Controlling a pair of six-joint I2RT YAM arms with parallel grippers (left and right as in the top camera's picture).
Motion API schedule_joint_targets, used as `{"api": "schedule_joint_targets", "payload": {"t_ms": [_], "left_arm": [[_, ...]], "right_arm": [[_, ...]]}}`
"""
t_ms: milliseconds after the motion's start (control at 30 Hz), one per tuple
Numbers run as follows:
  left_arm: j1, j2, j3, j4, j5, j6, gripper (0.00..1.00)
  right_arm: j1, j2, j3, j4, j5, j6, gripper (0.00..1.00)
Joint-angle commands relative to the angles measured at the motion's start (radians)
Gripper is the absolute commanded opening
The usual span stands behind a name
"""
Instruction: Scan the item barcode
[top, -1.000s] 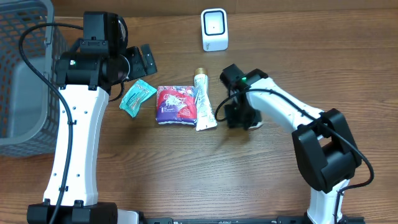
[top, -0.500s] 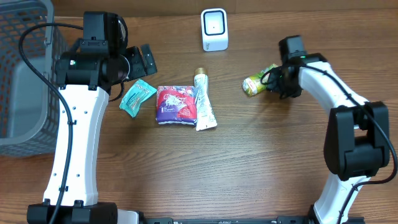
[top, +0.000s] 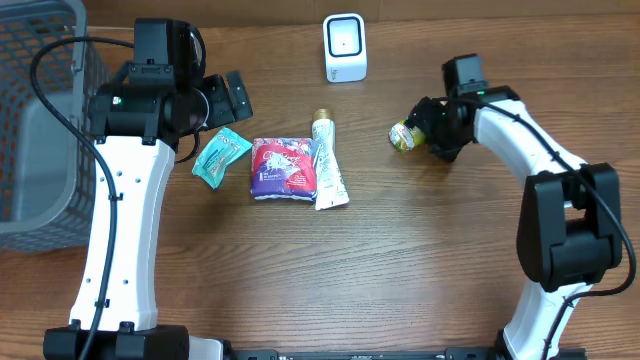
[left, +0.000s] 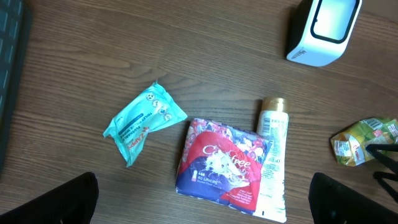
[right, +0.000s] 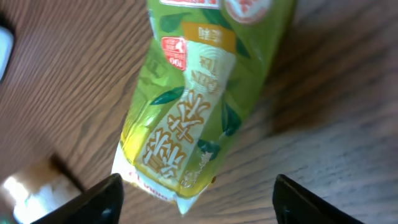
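The packet's end (right: 163, 184) is shallow and off-center between my right gripper's fingers. I should move farther over the packet (right: 181, 132) and grip it by both sides before scanning.
The item, a green and yellow drink packet (top: 405, 135), lies on the wooden table to the right of and nearer than the white scanner (top: 345, 47). My right gripper (top: 430, 130) is closing again at the packet's right end. In the right wrist view the packet (right: 199, 106) lies flat between the spread fingers (right: 102, 199), and neither finger touches it. My left gripper (top: 222, 100) hangs open above the table's left side, holding nothing. The left wrist view shows the packet (left: 364, 142) at its right edge and the scanner (left: 323, 28) at the top right.
A teal sachet (top: 220, 156), a red and purple liner pack (top: 284, 168) and a white tube (top: 328, 165) lie in a row at mid table. A grey mesh basket (top: 40, 130) stands at the far left.
My right gripper moved from beside the tube up and to the right with the green packet. Its jaws then spread, and the packet now lies loose on the table.
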Motion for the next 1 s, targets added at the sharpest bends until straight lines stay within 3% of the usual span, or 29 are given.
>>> {"api": "schedule_joint_targets", "payload": {"t_ms": [0,200,367,533,867,967], "left_arm": [[0.0,0.007,0.01,0.0,0.004,0.02,1.0],[0.0,0.007,0.01,0.0,0.004,0.02,1.0],[0.0,0.007,0.01,0.0,0.004,0.02,0.99],[0.0,0.007,0.01,0.0,0.004,0.02,1.0],[0.0,0.007,0.01,0.0,0.004,0.02,1.0],[0.0,0.007,0.01,0.0,0.004,0.02,1.0]], "right_arm": [[0.029,0.013,-0.006,0.008,0.169,0.167,0.74],[0.047,0.056,-0.006,0.03,0.205,0.163,0.68],[0.047,0.058,-0.006,0.029,0.203,0.042,0.43],[0.047,0.058,-0.005,0.005,0.129,-0.163,0.42],[0.047,0.058,-0.005,-0.226,0.009,-0.797,0.45],[0.045,0.058,-0.004,-0.25,0.004,-0.84,0.48]]}}
